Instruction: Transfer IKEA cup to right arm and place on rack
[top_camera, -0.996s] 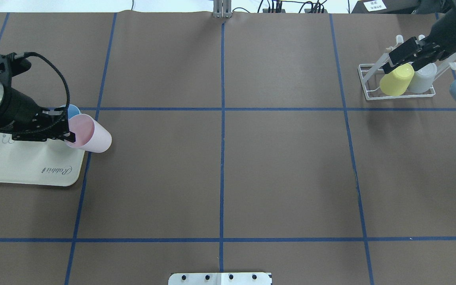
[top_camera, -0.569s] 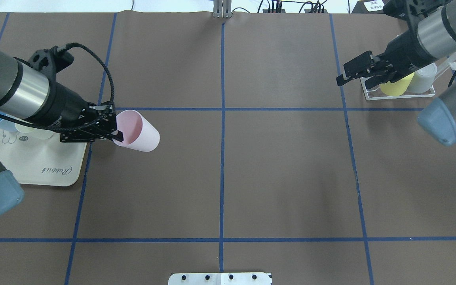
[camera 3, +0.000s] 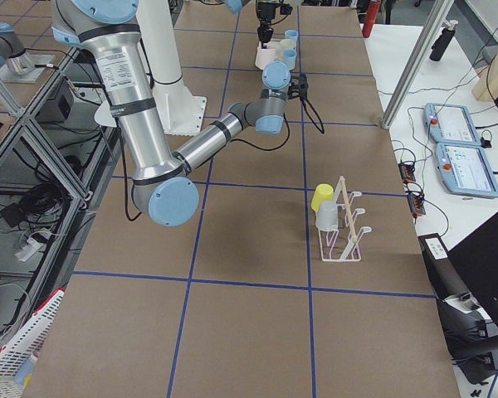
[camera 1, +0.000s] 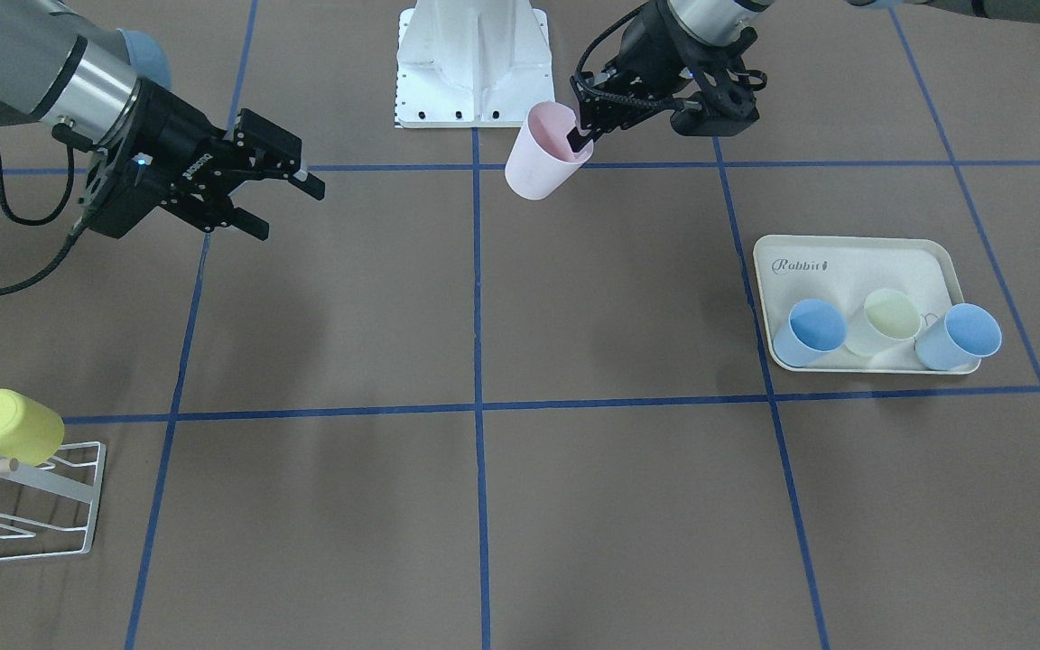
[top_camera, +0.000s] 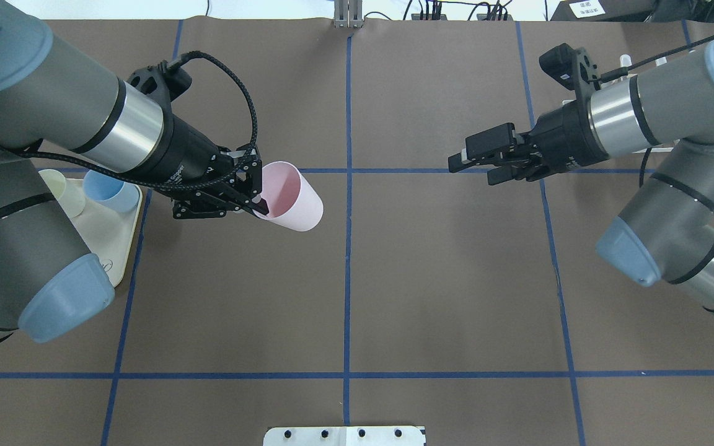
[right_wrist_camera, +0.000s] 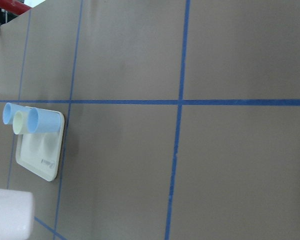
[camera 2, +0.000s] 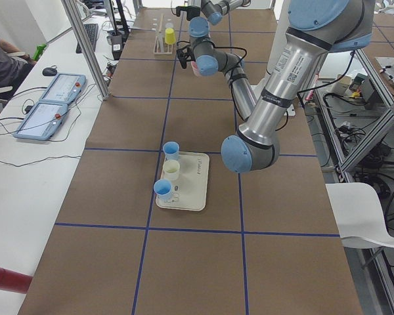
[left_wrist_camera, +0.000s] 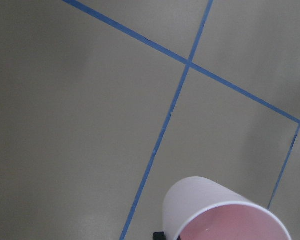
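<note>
Next, I lift and level the cup before my right gripper takes the cup's base [camera 1: 526, 180], as the pink cup slants [camera 1: 544, 150] in my left gripper, its base dipping.
My left gripper [top_camera: 256, 198] is shut on the rim of a pink cup [top_camera: 289, 198], one finger inside it, and holds it tilted above the table just left of the centre line. The cup also shows in the front view [camera 1: 538, 153] and the left wrist view [left_wrist_camera: 215, 210]. My right gripper [top_camera: 473, 172] is open and empty. It points left toward the cup, about a grid square away. The white wire rack [camera 1: 23, 515] with a wooden dowel stands at the far right. A yellow cup [camera 1: 10, 424] and a whitish cup [camera 3: 327, 217] hang on it.
A cream rabbit-print tray [camera 1: 854, 257] sits on my left side. It holds two blue cups [camera 1: 813, 329] [camera 1: 958, 336] and a pale yellow cup [camera 1: 886, 322]. Brown paper with blue tape lines covers the table.
My left arm carried the pink cup from the tray's edge rightward toward the centre. My right gripper left the rack and moved left toward the centre, open.
</note>
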You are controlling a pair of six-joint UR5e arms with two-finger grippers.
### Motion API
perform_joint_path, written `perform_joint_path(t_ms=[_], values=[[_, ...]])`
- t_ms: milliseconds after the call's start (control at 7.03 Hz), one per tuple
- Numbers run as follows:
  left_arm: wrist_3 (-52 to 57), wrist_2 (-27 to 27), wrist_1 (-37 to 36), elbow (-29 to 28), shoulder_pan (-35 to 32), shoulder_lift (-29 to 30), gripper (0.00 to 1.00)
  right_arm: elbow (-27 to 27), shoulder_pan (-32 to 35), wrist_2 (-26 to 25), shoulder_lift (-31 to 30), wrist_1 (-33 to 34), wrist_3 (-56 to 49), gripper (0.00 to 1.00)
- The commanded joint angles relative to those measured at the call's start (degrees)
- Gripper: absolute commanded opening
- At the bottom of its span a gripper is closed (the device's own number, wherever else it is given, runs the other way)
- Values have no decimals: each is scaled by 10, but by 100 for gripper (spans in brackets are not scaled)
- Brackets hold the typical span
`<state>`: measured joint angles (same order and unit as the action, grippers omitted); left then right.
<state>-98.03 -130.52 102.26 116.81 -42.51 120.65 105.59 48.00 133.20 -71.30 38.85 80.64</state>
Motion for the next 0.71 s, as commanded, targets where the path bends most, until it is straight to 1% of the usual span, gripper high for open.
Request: perform_joint_path(t_ms=[0,285,427,569], values=[[-183,0,227,-43,3,-8,0,-4,-34,-36,3,-119,95,99],[-350,13,544,-128,3,-36,0,-12,-40,-86,5,-220,177,99],[-422,67,669,-160,3,-50,0,-13,-44,-102,21,-250,211,98],[-485,99,761,-190,4,-51,0,-13,-47,-105,40,-279,250,98]])
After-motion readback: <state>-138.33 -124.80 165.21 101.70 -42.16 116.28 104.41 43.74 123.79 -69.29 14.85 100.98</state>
